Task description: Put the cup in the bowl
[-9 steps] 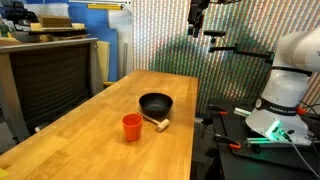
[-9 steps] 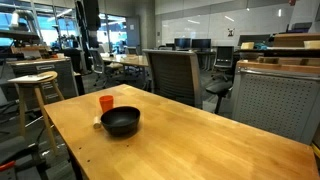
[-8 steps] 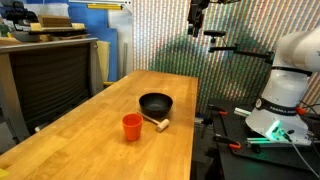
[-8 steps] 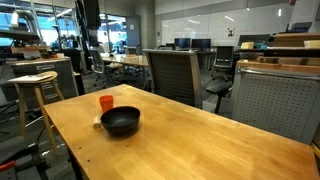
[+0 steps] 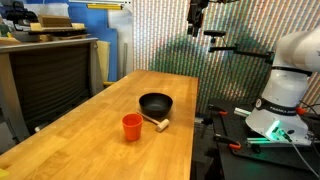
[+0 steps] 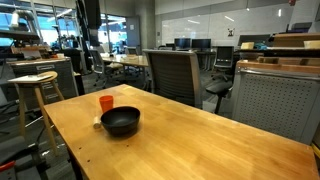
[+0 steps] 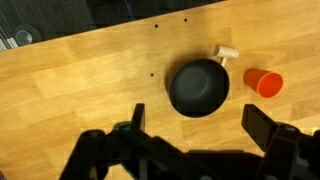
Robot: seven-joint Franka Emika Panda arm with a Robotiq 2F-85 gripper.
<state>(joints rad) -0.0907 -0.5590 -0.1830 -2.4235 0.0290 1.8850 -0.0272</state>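
My open gripper should keep lowering toward the cup's rim (image 5: 132, 117) until its fingers straddle it, as the orange-red cup (image 5: 132, 128) stands upright and away from the black bowl.
The small orange-red cup (image 5: 132, 127) stands upright on the wooden table, next to the round black bowl (image 5: 155, 104) but apart from it. Both show in the other exterior view too, the cup (image 6: 106, 103) behind the bowl (image 6: 121, 122), and in the wrist view, the cup (image 7: 264, 83) to the right of the bowl (image 7: 198, 88). My gripper (image 7: 198, 128) hangs high above the table, open and empty, its two fingers spread below the bowl in the wrist view. It shows at the top in an exterior view (image 5: 198, 14).
A small pale wooden mallet (image 5: 158, 123) lies beside the bowl, near the cup. The wooden table (image 5: 90, 145) has edges close to the robot base (image 5: 280, 100). Office chairs (image 6: 172, 75) and a stool (image 6: 35, 90) stand around the table.
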